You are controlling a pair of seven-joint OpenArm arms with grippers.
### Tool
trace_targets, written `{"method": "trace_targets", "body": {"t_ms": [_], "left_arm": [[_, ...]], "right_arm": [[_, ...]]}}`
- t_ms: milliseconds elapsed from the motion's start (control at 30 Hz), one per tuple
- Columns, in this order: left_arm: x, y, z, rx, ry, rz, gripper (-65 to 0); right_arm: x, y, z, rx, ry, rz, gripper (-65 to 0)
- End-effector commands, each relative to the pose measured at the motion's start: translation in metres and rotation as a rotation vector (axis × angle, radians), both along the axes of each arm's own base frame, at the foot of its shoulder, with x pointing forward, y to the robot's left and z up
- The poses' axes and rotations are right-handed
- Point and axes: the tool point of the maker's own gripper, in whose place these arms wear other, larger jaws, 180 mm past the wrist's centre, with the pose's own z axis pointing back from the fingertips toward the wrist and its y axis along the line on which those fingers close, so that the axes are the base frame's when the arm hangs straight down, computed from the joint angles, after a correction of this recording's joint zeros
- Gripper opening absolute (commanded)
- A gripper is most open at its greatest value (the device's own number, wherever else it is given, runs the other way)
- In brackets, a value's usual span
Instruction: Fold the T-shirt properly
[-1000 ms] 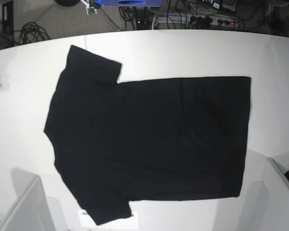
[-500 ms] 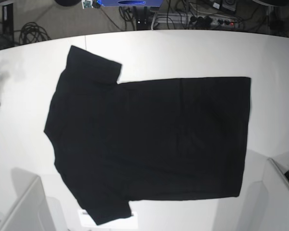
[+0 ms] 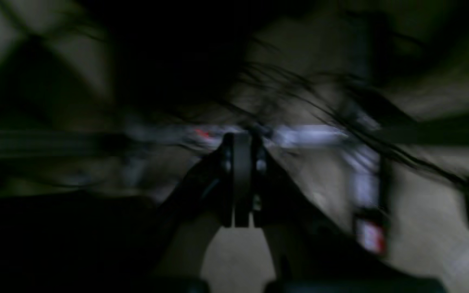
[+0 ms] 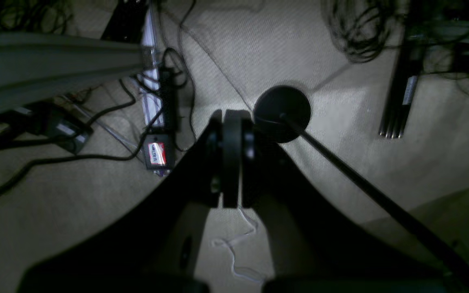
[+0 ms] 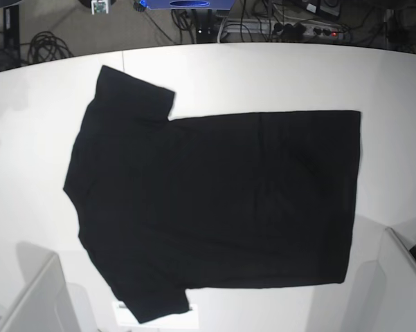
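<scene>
The black T-shirt [image 5: 218, 197] is spread out flat and its back hem corner [image 5: 357, 114] is clear, so my left gripper should keep moving toward that corner and open near it.
The black T-shirt [image 5: 214, 200] lies spread flat, plain side up, on the white table [image 5: 263, 76]; its sleeves and neck are to the left and its hem to the right. A bit of my right gripper shows in the base view, at the top edge towards the left. In the left wrist view, which is blurred, my left gripper [image 3: 241, 142] is shut and empty, with floor and cables behind it. In the right wrist view my right gripper [image 4: 232, 118] is shut and empty over the carpet floor. The T-shirt shows in neither wrist view.
Grey panels stand at the table's front left [image 5: 34, 297] and front right [image 5: 401, 277]. Cables and a power strip [image 5: 291, 28] lie on the floor behind the table. A round black stand base [image 4: 282, 114] and cables are under the right gripper.
The gripper part seen at the left edge of the base view has gone out of view. The T-shirt has not moved.
</scene>
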Motion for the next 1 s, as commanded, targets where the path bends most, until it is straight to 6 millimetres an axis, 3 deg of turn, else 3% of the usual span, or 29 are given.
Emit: {"method": "trace_targets", "body": {"t_ms": [0,100,300,567,867,900,967], "left_arm": [[0.0,-0.001,0.012,0.0,-0.025,-0.009,-65.0],[0.011,0.011,0.036,0.04,-0.074,-0.012,-65.0],[0.031,0.011,0.073,0.068,-0.148,-0.048,-65.0],[0.073,-0.002,0.103,0.053,-0.284,-0.074,-65.0],[0.117,-0.005,0.113,0.053,-0.416,-0.074,-65.0],[0.119,-0.005,0.114,0.053,-0.424,-0.074,-65.0],[0.12,-0.005,0.115,0.055,-0.429,-0.074,-65.0]], "right_arm": [[0.005,-0.001,0.009,-0.001,-0.031,0.002,-65.0],[0.018,-0.006,0.023,-0.018,-0.077,-0.001,-65.0],[0.044,-0.006,0.044,-0.024,-0.161,0.006,-65.0],[0.104,0.0,0.083,0.02,-0.355,-0.024,-65.0],[0.157,0.018,0.087,0.283,-0.412,-0.16,-65.0],[0.161,0.02,0.088,0.305,-0.412,-0.168,-63.8],[0.171,0.021,0.092,0.347,-0.432,-0.188,-53.6]]}}
